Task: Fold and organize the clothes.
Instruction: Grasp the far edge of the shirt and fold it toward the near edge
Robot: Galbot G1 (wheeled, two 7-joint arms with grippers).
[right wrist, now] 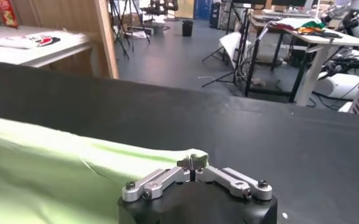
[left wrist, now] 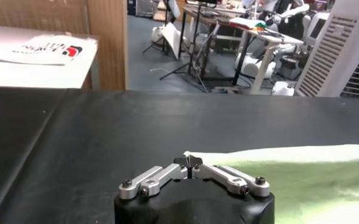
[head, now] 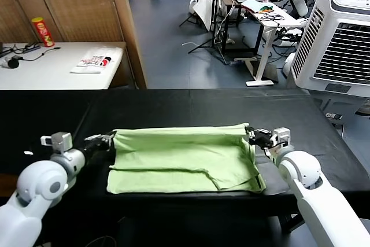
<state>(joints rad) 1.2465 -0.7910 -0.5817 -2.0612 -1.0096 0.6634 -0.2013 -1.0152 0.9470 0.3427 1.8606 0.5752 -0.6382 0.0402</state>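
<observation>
My right gripper should keep bringing the T-shirt's far corner down toward its near edge until the fold settles, because the T-shirt's far edge is stretched straight from gripper to gripper.
The clothes are one pale green T-shirt, lying partly folded and wrinkled on the black table. A flap is doubled over near its right side. My left gripper is at the shirt's far left corner. In the left wrist view the left gripper is shut, pinching the tip of the shirt. My right gripper is at the far right corner. In the right wrist view the right gripper is shut with the shirt bunched round its tips. No print shows on the shirt.
A pale side table at the back left holds a white packet and a red can. A wooden partition stands behind it. A white air cooler stands at the back right. The shirt reaches close to the table's front edge.
</observation>
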